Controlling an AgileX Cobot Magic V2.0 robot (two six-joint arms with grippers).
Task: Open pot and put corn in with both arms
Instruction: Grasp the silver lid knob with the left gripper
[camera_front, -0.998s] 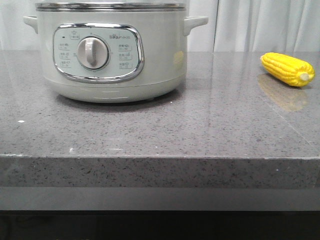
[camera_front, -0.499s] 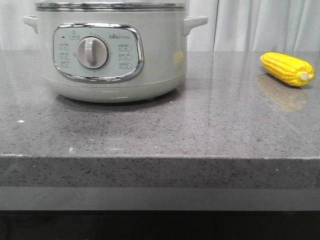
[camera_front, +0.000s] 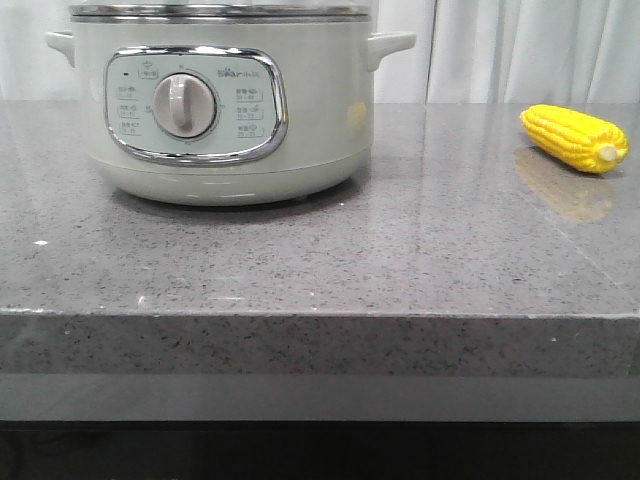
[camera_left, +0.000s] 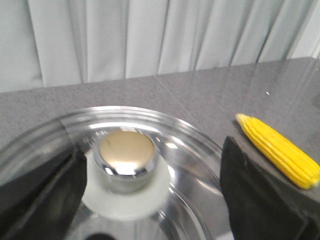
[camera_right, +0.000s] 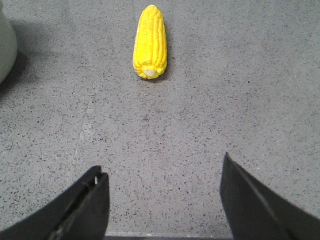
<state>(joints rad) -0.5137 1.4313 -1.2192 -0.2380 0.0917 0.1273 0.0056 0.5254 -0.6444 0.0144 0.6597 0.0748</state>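
Observation:
The chrome knob (camera_left: 126, 153) stands free between my left gripper's open fingers, so I should keep lowering until their ends are on either side of it, then close.
The pale greenish-white pot (camera_front: 320, 120) stands at the back left of the grey counter, its dial panel (camera_front: 185, 105) facing me. In the left wrist view its glass lid (camera_left: 195, 165) carries a chrome knob (camera_left: 126, 160) on a white base. My left gripper (camera_left: 152, 185) is open, one finger on each side of the knob, not touching it. The yellow corn (camera_front: 574, 138) lies on the counter at the right; it also shows in the left wrist view (camera_left: 280, 150). My right gripper (camera_right: 162, 192) is open and empty above the counter, well short of the corn (camera_right: 149, 41), stub end towards it.
The grey speckled counter (camera_front: 320, 250) has its front edge near the bottom of the front view. White curtains (camera_front: 520, 50) hang behind it. The pot's side (camera_right: 6, 45) shows at the edge of the right wrist view. Neither arm shows in the front view.

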